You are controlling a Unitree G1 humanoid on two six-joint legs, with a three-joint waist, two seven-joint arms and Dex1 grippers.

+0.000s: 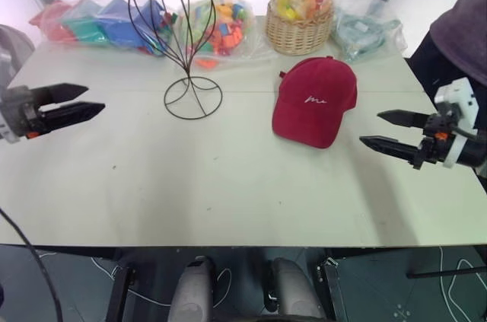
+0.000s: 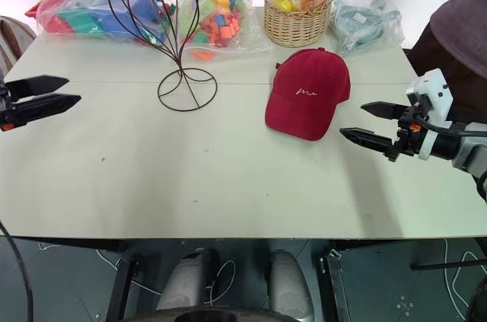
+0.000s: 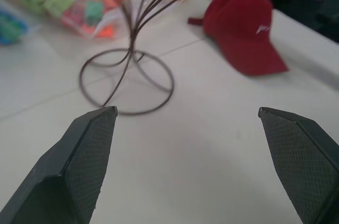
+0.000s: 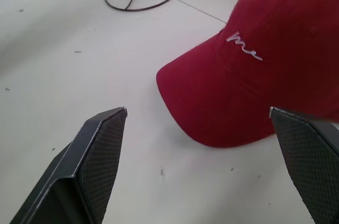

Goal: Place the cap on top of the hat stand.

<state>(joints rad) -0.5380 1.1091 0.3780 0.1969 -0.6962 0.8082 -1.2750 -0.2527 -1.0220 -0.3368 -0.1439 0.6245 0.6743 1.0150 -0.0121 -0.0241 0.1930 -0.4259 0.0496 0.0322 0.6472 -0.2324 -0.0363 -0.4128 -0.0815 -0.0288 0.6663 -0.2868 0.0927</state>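
The cap's top (image 1: 323, 81) stands up in a round shape, so I expect the hollow of the dark red cap (image 1: 313, 103) to stay open when the robot lifts the cap by its edge.
The dark red cap (image 1: 316, 100) lies flat on the white table (image 1: 228, 185), brim toward me, white script on its front. Left of it stands the thin wire hat stand (image 1: 183, 40), upright on its ring base, cage top bare. My right gripper (image 1: 379, 129) hovers open just right of the cap's brim, apart from it; the right wrist view has the cap (image 4: 265, 65) close ahead between the fingers. My left gripper (image 1: 90, 101) is open near the table's left edge, well left of the stand, pointing toward the stand's base (image 3: 127, 81).
Along the table's far edge lie bags of coloured blocks (image 1: 114, 21), a wicker basket (image 1: 299, 29) with wrapped toys, and a clear bag (image 1: 365, 29). A person in dark clothing (image 1: 460, 25) stands at the far right corner.
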